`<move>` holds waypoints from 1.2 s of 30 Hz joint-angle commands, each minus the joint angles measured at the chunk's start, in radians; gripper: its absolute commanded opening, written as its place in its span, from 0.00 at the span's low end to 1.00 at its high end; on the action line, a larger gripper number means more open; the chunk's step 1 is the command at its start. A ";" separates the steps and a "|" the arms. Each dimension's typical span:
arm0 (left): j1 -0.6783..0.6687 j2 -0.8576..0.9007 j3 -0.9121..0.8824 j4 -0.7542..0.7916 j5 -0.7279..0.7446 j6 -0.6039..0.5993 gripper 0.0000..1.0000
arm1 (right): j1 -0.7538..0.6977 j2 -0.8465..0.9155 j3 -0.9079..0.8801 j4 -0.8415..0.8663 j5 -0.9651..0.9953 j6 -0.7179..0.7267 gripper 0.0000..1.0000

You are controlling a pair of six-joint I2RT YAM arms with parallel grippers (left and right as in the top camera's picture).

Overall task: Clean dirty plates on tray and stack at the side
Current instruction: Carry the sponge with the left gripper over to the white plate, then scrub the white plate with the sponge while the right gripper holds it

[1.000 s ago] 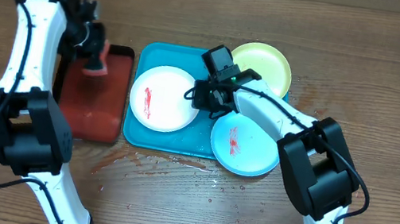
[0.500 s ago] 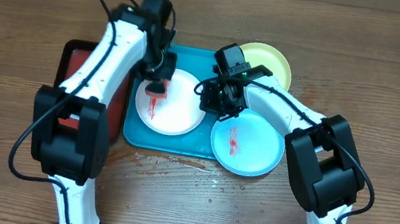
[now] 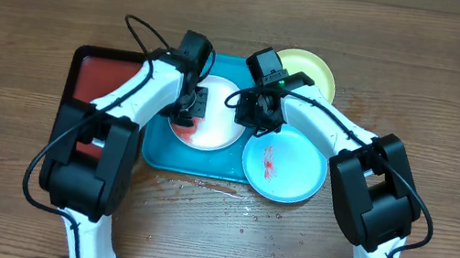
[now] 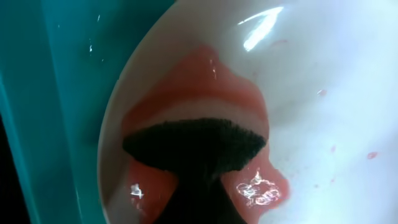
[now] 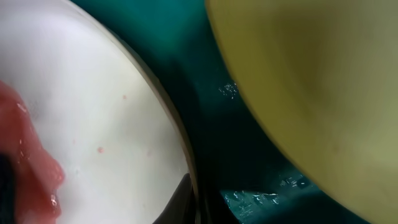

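Observation:
I can see wet red smear [image 3: 184, 130] still on the white plate's near side, beyond the sponge, so next my left gripper wipes the sponge back over that near side [image 3: 189, 135].
The white plate [image 3: 217, 120] lies on the teal tray [image 3: 156, 147] with a red smear at its left side. My left gripper [image 3: 186, 111] is shut on a dark-faced sponge [image 4: 194, 148] and presses it onto the wet red smear [image 4: 186, 78] on the white plate [image 4: 323, 93]. My right gripper [image 3: 252, 114] is shut on the white plate's right rim [image 5: 184, 163], with one dark finger [image 5: 176, 200] on top. The yellow-green plate [image 3: 311, 73] [image 5: 311, 81] sits at the tray's far right corner. The light-blue plate [image 3: 282, 165] with a red smear lies at the tray's near right.
A red tray with a black rim [image 3: 95, 80] lies left of the teal tray, under my left arm. Wet drops and red specks [image 3: 202, 189] mark the wooden table in front of the teal tray.
My left arm swung from the red tray to the white plate with the sponge, then moved right along the plate's left side. The smear has spread. My right gripper stays on the rim.

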State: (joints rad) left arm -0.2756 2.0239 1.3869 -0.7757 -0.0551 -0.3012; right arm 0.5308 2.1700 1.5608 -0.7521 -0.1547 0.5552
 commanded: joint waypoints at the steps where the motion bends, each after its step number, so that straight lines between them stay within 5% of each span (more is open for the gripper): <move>1: -0.018 0.010 -0.045 0.033 0.080 0.008 0.04 | -0.002 0.035 -0.021 -0.016 0.117 0.000 0.04; 6: -0.018 0.010 -0.045 0.055 0.463 0.235 0.04 | 0.032 0.035 -0.021 0.004 0.139 -0.006 0.04; 10: -0.018 0.010 -0.045 0.086 0.476 0.245 0.04 | 0.046 0.035 -0.021 0.010 0.140 -0.013 0.04; 16: -0.018 0.010 -0.041 0.119 -0.115 -0.137 0.04 | 0.046 0.035 -0.021 0.005 0.139 -0.013 0.04; 25: -0.019 0.010 0.048 0.009 -0.360 -0.144 0.04 | 0.046 0.035 -0.021 0.010 0.139 -0.012 0.04; 34: -0.020 0.010 0.056 -0.141 0.428 0.258 0.04 | 0.046 0.035 -0.021 -0.006 0.076 -0.013 0.04; 36: -0.020 0.010 0.056 -0.157 0.504 0.287 0.04 | 0.046 0.035 -0.021 -0.014 0.035 -0.013 0.04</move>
State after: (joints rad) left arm -0.2974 2.0186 1.4261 -0.9085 0.1432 -0.1688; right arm 0.5705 2.1647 1.5616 -0.7330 -0.0750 0.5552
